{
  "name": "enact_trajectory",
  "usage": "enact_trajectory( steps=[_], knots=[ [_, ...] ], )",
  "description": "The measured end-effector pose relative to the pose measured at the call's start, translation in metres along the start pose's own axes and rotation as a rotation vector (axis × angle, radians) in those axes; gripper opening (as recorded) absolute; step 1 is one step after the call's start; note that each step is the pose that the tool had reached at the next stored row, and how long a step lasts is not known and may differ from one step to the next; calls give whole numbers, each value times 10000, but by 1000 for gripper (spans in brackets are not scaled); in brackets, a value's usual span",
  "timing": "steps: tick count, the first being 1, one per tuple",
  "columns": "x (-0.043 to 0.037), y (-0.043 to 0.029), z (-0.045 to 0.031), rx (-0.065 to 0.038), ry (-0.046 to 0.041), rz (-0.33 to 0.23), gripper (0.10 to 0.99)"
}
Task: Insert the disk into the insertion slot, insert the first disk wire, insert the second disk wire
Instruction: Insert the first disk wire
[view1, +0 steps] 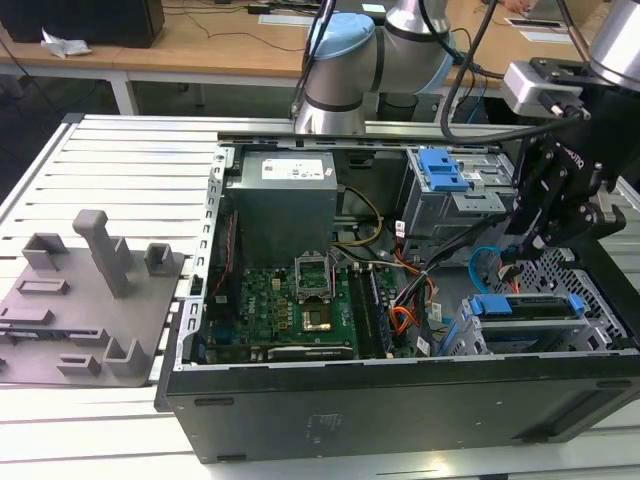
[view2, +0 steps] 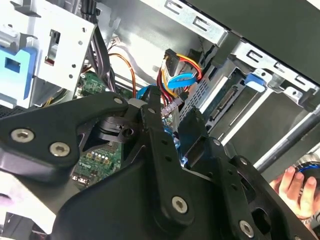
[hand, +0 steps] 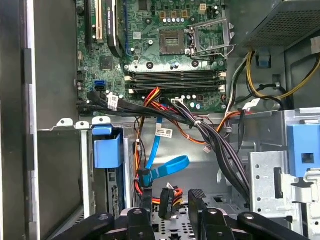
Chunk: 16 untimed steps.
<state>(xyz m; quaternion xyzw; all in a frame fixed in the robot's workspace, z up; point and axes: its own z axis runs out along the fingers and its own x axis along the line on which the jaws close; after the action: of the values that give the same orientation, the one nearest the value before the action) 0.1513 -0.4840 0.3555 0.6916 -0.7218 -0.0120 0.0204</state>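
Note:
The first disk wire makes a loose curve behind the dark plug (hand: 166, 204), so its red and orange strands (hand: 177, 194) will bend and come along when I carry the plug.
The disk (view1: 527, 306), silver in its blue carrier, sits inside the grey insertion slot (view1: 470, 340) at the case's front corner on the exterior view's right; its blue tab (hand: 106, 150) shows beside the cage wall. My gripper (view1: 515, 255) hangs just above the disk's connector end. In the first wrist view the gripper (hand: 170, 202) stands open, and the dark plug of the first disk wire (hand: 168, 196), red and orange, lies in the gap between the fingertips. The second disk wire (hand: 161, 167), light blue, loops just beyond one fingertip (hand: 142, 202). Both wires (view2: 175, 75) hang loose near the disk's rear.
The open case holds a motherboard (view1: 290, 300), a power supply (view1: 280, 200), and a taller grey bay with a blue latch (view1: 440, 170). Thick black cables (hand: 210, 135) cross beside the gripper. A grey fixture plate (view1: 90, 300) lies outside. A person's hand (view2: 295, 185) rests near the case edge.

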Motion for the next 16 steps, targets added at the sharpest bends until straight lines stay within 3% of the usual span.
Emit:
enact_trajectory(
  steps=[9, 13, 16],
  knots=[
    [0, -1, 23, 1, 3, 0, 404],
    [0, -1, 25, 0, 2, 0, 165],
    [0, -1, 26, 0, 2, 0, 165]
  ],
)
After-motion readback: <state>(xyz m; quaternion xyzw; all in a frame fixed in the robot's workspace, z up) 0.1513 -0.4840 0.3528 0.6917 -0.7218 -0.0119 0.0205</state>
